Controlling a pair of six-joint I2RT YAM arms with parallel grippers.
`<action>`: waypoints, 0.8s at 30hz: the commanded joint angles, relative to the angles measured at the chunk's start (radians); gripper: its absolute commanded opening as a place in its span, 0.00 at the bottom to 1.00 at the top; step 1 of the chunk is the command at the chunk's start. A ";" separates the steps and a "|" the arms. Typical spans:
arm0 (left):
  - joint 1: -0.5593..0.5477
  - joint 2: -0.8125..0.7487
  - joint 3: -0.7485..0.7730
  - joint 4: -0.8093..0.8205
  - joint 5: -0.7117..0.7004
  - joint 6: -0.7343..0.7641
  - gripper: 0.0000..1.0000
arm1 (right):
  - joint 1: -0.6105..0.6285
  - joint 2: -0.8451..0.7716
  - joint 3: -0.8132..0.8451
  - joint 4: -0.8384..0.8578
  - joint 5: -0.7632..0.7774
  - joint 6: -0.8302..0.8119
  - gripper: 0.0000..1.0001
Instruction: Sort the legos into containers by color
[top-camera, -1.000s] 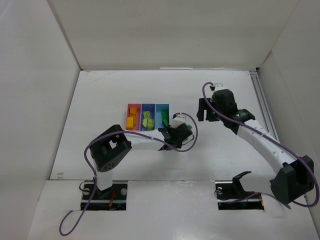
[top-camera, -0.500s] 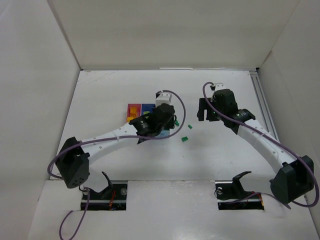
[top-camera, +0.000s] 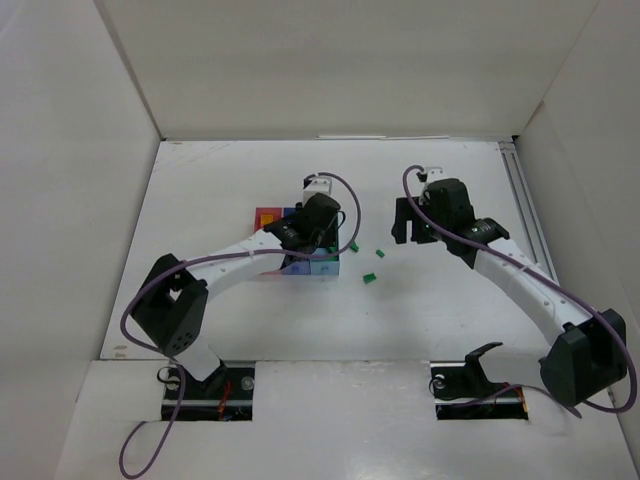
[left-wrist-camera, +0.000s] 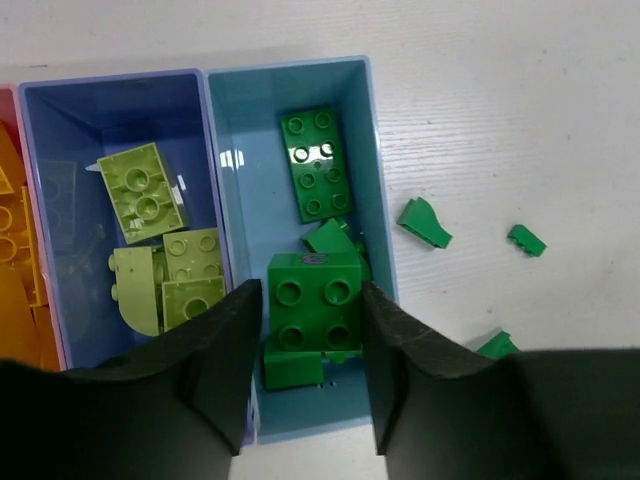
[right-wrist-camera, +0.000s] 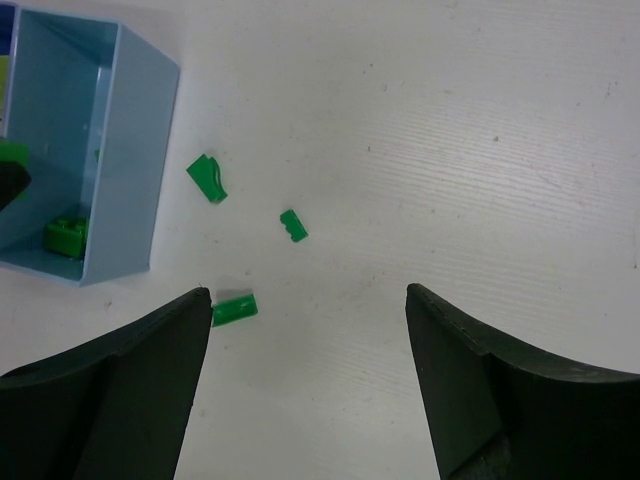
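My left gripper is blocking the light blue bin (top-camera: 325, 267). It should let go of the brick and retreat before my right gripper brings the curved green piece (top-camera: 354, 246).
Three joined bins stand mid-table: pink (top-camera: 266, 216), purple-blue (left-wrist-camera: 110, 85) and light blue (left-wrist-camera: 290, 68). My left gripper (left-wrist-camera: 305, 300) is shut on a dark green 2x2 brick (left-wrist-camera: 313, 300) and holds it over the near end of the light blue bin. That bin holds a dark green 2x4 brick (left-wrist-camera: 315, 165) and other green pieces. Lime bricks (left-wrist-camera: 140, 190) lie in the purple-blue bin, orange ones (left-wrist-camera: 15, 250) in the pink. Three small green pieces (right-wrist-camera: 207, 178) (right-wrist-camera: 293, 225) (right-wrist-camera: 234, 309) lie on the table right of the bins. My right gripper (right-wrist-camera: 308, 295) is open and empty above them.
White walls enclose the table on the left, back and right. A metal rail (top-camera: 525, 200) runs along the right edge. The left arm (top-camera: 240, 258) reaches across the bins from the near left.
My left arm swung from the right of the bins up and left to above the light blue bin, carrying the green brick. Three green pieces now show on the table. The right arm stayed still.
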 joint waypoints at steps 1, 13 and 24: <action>0.043 0.011 0.047 0.023 0.026 0.009 0.42 | 0.007 -0.018 -0.024 0.071 -0.048 -0.053 0.83; 0.044 -0.041 0.024 0.074 0.095 0.043 0.70 | 0.104 0.032 -0.012 0.102 -0.040 -0.181 0.83; 0.044 -0.268 -0.068 -0.050 0.022 -0.048 0.98 | 0.198 0.304 0.082 0.225 -0.163 -0.394 0.82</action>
